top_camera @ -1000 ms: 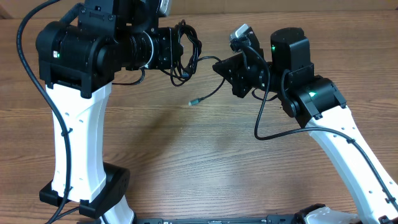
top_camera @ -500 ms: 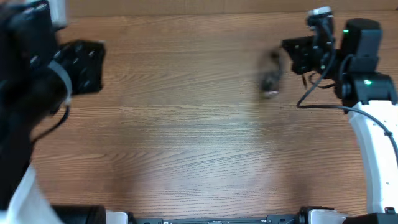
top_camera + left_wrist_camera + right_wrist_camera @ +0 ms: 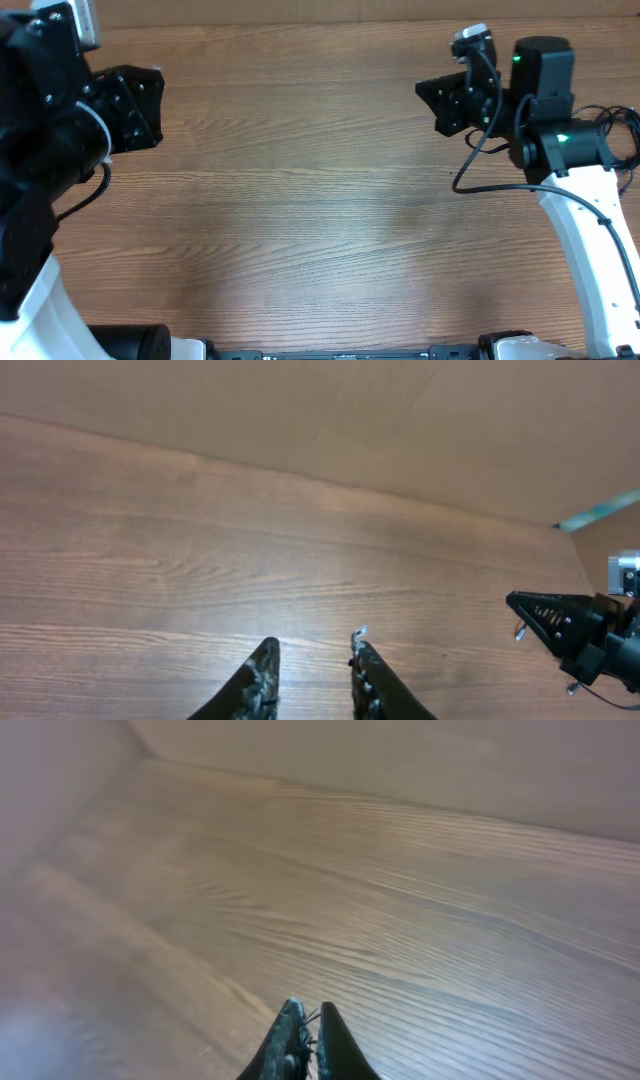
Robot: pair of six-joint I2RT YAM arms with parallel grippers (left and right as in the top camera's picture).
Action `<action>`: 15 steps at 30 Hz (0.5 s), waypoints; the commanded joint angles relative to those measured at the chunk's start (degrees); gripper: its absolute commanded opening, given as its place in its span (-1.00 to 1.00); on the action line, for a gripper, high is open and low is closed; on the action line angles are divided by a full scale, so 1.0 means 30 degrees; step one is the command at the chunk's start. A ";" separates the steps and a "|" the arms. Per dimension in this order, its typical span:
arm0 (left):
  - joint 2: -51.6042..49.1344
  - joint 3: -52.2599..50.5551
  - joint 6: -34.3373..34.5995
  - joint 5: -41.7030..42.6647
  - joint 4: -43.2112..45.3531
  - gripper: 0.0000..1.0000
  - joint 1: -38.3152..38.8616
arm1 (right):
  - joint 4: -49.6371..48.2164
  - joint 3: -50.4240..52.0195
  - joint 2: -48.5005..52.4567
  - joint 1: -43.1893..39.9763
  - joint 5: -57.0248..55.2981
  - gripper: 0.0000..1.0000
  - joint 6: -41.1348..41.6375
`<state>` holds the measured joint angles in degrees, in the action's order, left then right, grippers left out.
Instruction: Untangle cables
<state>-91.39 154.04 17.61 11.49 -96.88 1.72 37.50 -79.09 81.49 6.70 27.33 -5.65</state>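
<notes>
The black cable bundle [image 3: 622, 135] is behind my right gripper, out of reach of my left gripper. Next, my right gripper pulls it toward the open wood [image 3: 400, 168] first.
My right gripper [image 3: 425, 92] is high on the right and points left. In the right wrist view its gripper [image 3: 308, 1008] is shut, with no cable [image 3: 306, 1020] pinched in the slit. In the left wrist view a small pale plug end [image 3: 518, 630] lies on the table beyond that gripper. Thin black loops [image 3: 622, 135] show at the right edge behind the right arm; I cannot tell if they are cables. My left gripper [image 3: 150, 105] is at the far left. Its fingers [image 3: 315, 642] stand apart with nothing between them.
Bare brown wooden tabletop [image 3: 300, 220] lies between the two arms. A tan wall [image 3: 300, 410] runs along the table's far edge. The right arm's own thick black cable [image 3: 458, 180] droops below its wrist. The arm bases stand at the near edge.
The two arms have swung far apart from the middle. My left gripper has opened and let go of the tangle. The tangle flew towards the right gripper, which did not catch it, and has left the middle.
</notes>
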 commanded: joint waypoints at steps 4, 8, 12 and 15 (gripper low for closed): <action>0.0131 0.0058 -0.0408 0.0284 0.0029 -0.55 -0.0138 | -0.0423 -0.0554 -0.0437 -0.1880 -1.1030 1.00 0.4473; 0.0124 0.0051 -0.0605 0.0270 0.0029 -0.53 -0.0138 | -0.1151 -0.0554 0.0080 -0.5501 -1.1154 1.00 0.5974; 0.0124 0.0051 -0.0597 0.0299 0.0029 -0.53 -0.0131 | -0.2798 -0.0554 0.1515 -0.8444 -0.9566 1.00 0.5938; 0.0131 0.0051 -0.0597 0.0729 0.0029 -0.54 -0.0131 | -0.4051 -0.0554 0.3300 -1.0156 -0.8116 1.00 0.6178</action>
<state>-91.64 153.88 16.86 11.92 -96.88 1.72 26.57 -79.70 86.83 -20.86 -0.12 10.63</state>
